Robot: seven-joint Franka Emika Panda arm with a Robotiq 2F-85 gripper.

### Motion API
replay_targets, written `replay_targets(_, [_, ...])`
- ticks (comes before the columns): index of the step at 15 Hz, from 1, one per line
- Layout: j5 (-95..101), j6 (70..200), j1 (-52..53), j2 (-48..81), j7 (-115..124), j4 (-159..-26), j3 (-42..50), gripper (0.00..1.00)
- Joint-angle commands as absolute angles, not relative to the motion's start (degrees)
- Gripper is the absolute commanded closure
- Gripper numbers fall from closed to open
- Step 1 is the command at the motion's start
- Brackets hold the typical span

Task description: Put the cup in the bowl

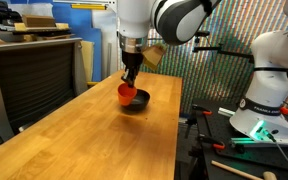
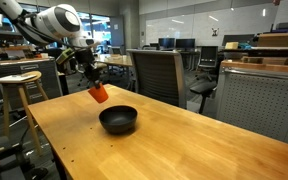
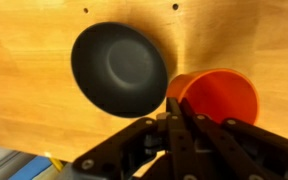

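The red-orange cup (image 2: pixel 100 94) hangs at a slant outside the black bowl's edge, so the robot's gripper should swing it across over the bowl's middle (image 2: pixel 118 116) before it goes down and opens.
The red-orange cup (image 1: pixel 125 91) hangs tilted in my gripper (image 1: pixel 130 78), held by its rim above the wooden table. It also shows in an exterior view (image 2: pixel 98 93) and in the wrist view (image 3: pixel 220 95), open mouth toward the camera. The black bowl (image 2: pixel 118 120) rests on the table, also seen in an exterior view (image 1: pixel 136 101) and in the wrist view (image 3: pixel 118 68). The cup is in the air beside the bowl, near its edge, not inside it. My gripper (image 3: pixel 176 106) is shut on the cup's rim.
The wooden table (image 2: pixel 174 150) has edges close on both sides. A black office chair (image 2: pixel 160 75) and a wooden stool (image 2: pixel 20 88) stand beside it. My white robot base (image 1: pixel 264 95) sits on a bench next to the table.
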State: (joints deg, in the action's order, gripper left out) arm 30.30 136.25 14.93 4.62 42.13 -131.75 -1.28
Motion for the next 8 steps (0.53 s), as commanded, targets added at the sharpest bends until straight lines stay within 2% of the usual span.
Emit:
replay_targets(1, [43.9,133.6,12.4,-1.2,52.8,-134.0,-2.3,0.99])
replay_targets(4, [52.4,129.4,10.0,0.5,62.8,-134.2,-2.9,0.99])
replay_targets(8, [46.7,130.7,7.3,6.1,62.0,-134.7,-2.2,0.99])
